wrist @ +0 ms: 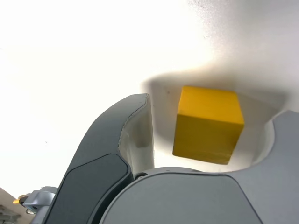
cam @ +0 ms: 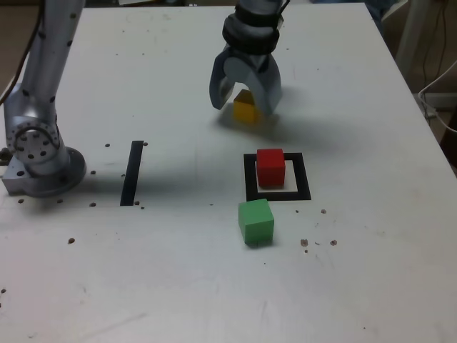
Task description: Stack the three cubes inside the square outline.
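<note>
I expect the yellow cube (wrist: 208, 125) to turn square to my open fingers when I close my gripper and lift, because its top edge slants (wrist: 210, 119) between them.
The yellow cube (cam: 246, 111) (wrist: 208, 123) rests on the white table, behind the square outline (cam: 250, 179) in the exterior view. My gripper (cam: 244, 107) (wrist: 212, 109) is lowered around the cube, one finger on each side. It is open, and the wrist view shows a gap between the cube and each finger. The red cube (cam: 270, 166) stands inside the square outline. In front of the outline, just outside it, sits the green cube (cam: 255, 221).
A straight black strip (cam: 132, 173) lies on the table toward the exterior view's left. The arm's base (cam: 36, 143) stands at the left edge. Small dark specks dot the table around the strip and the green cube.
</note>
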{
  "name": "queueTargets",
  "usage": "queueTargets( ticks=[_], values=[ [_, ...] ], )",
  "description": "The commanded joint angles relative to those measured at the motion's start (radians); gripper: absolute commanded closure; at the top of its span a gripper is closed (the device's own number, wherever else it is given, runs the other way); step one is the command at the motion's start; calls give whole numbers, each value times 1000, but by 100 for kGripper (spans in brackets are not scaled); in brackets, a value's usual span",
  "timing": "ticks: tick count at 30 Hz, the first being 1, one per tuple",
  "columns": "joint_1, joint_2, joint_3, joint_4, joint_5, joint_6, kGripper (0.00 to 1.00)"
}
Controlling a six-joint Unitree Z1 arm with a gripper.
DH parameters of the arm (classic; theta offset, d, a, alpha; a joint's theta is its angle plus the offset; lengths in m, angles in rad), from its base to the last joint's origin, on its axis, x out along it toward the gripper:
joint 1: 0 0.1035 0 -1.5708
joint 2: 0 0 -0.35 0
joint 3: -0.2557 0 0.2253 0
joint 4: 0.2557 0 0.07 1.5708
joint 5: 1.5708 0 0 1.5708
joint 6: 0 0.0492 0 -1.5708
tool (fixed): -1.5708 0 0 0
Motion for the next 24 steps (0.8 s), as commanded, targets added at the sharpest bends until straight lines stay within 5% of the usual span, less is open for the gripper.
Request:
queueTargets(
  ticks=[1,5,24],
  values=[
    [-1,3,-5,-4,11,-2,37],
    [-1,6,-7,-11,23,-10,53],
    [-2,2,-28,-5,-38,41,86]
  ],
)
